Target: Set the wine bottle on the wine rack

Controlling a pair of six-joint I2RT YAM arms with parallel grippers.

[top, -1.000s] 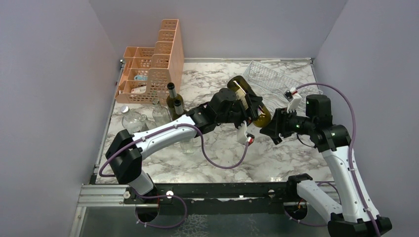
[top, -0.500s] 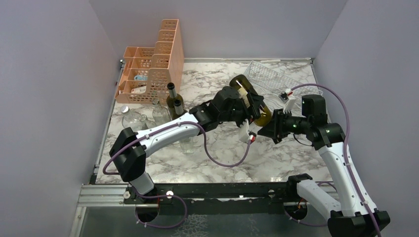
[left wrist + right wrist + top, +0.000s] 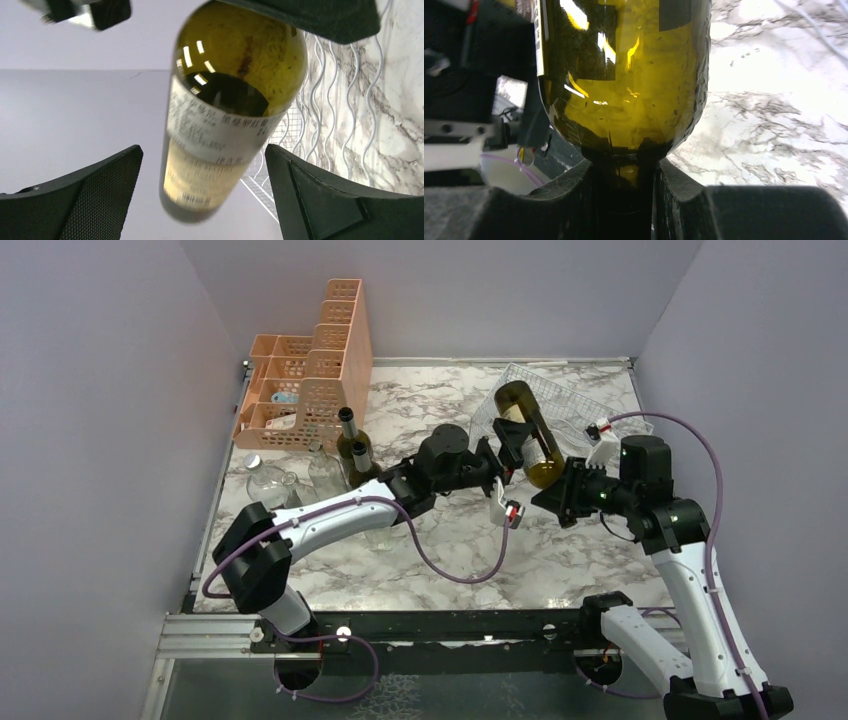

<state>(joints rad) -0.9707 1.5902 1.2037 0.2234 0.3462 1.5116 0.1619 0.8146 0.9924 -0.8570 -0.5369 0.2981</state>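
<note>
The wine bottle slants (image 3: 522,408) over the rack's edge beside my left gripper, so my right gripper should pull the bottle (image 3: 546,470) back and straighten it before sliding it in.
The wine bottle (image 3: 527,430) is dark green glass with a pale label, and it is tilted in the air over the near edge of the wine rack (image 3: 560,400). My right gripper (image 3: 563,490) is shut on the bottle's neck. In the right wrist view both fingers (image 3: 674,185) clamp the neck below the bottle's shoulder (image 3: 624,75). My left gripper (image 3: 503,448) is open beside the bottle's body. In the left wrist view the bottle (image 3: 232,100) hangs between the spread fingers (image 3: 85,195) without touching them. The rack's wavy wires (image 3: 345,115) lie behind it.
A peach perforated organizer (image 3: 310,370) stands at the back left. Two more dark bottles (image 3: 352,445) stand upright near it, with clear glass jars (image 3: 265,480) beside them. The grey walls close in the table on three sides.
My left gripper has let go of the bottle and opened. My right gripper has swung the bottle up and back toward the rack.
</note>
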